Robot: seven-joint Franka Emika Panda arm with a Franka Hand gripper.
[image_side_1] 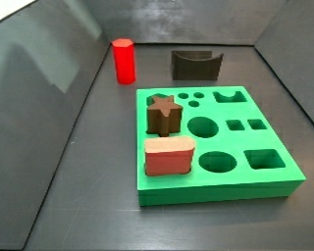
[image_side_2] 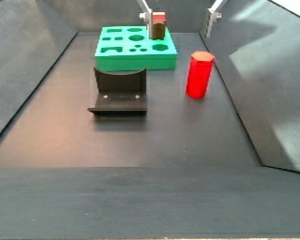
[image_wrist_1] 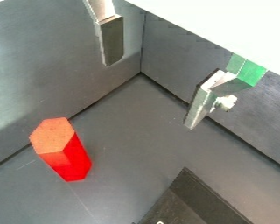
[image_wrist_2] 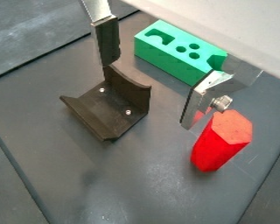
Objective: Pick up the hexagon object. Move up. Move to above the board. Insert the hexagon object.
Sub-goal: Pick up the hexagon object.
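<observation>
The robot should expect the hexagon object's matching hole [image_side_1: 125, 62] to be partly hidden behind the brown star block, because a dark hole edge [image_side_1: 154, 96] is peeking out there.
The hexagon object [image_side_1: 122, 61] is a glossy red prism standing upright on the dark floor, next to the left wall in that view. It also shows in the other side view [image_side_2: 201, 75] and in both wrist views [image_wrist_1: 60, 149] [image_wrist_2: 220, 140]. The board [image_side_1: 232, 147] is a green slab with cut-out holes, also seen in a side view [image_side_2: 127, 47] and in one wrist view [image_wrist_2: 178, 51]. My gripper [image_wrist_1: 154, 74] [image_wrist_2: 152, 74] is open and empty, well above the floor and apart from the prism. Only its fingertips show at the upper edge of a side view [image_side_2: 180, 11].
A brown star block [image_side_1: 163, 113] and a salmon-pink rounded block [image_side_1: 169, 157] stand in the board. The dark fixture [image_side_1: 192, 65] [image_side_2: 119, 91] [image_wrist_2: 108, 109] stands on the floor between board and back wall. Grey walls enclose the floor.
</observation>
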